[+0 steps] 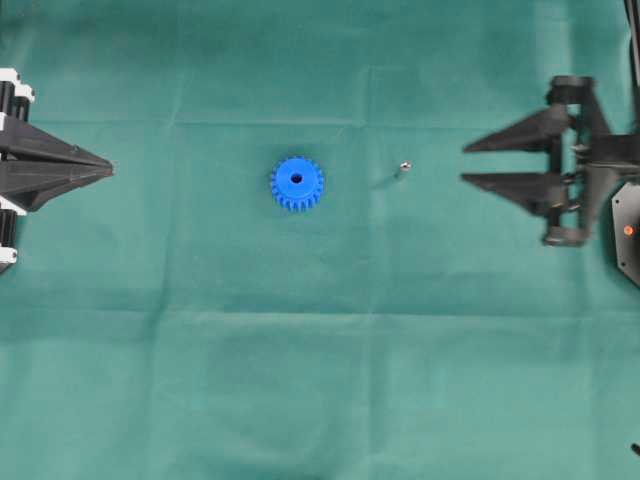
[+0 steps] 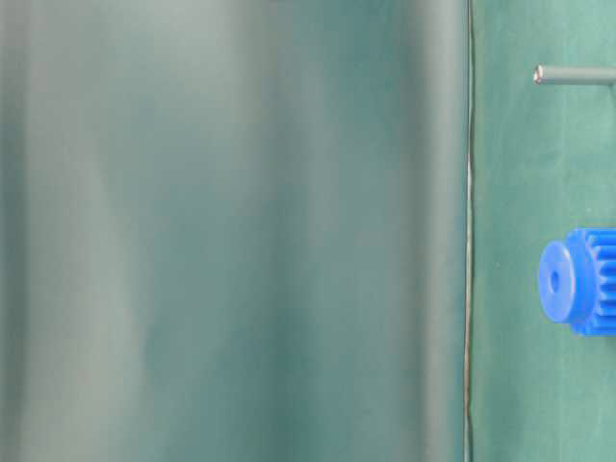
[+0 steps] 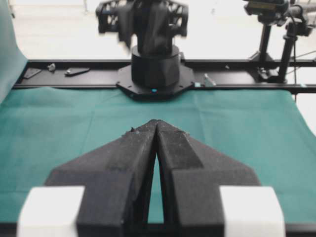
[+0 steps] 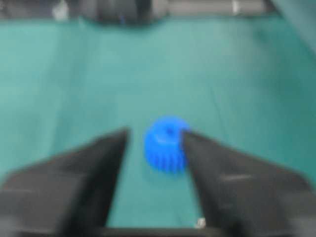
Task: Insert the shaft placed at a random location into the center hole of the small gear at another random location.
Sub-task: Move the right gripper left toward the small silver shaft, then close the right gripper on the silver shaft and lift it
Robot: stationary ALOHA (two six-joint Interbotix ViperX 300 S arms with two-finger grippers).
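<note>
The shaft (image 1: 405,167) looks only slightly narrower than the gear's center hole (image 1: 297,179), so it will slide down into the hole and stay upright when I lower it.
The small blue gear (image 1: 297,183) lies flat on the green cloth, its dark center hole (image 1: 296,179) facing up. It also shows in the table-level view (image 2: 580,280) and, blurred, in the right wrist view (image 4: 166,143). The shaft (image 1: 403,167) stands on the cloth to the gear's right; it shows in the table-level view (image 2: 574,74) and in the right wrist view (image 4: 200,223). My left gripper (image 1: 108,169) is shut and empty at the far left, its closed tips seen in the left wrist view (image 3: 156,122). My right gripper (image 1: 464,164) is open and empty, right of the shaft.
Green cloth (image 1: 320,350) covers the table. The right arm's base (image 3: 154,69) and a black rail stand at the cloth's far edge in the left wrist view. A blurred cloth fold (image 2: 231,231) fills most of the table-level view.
</note>
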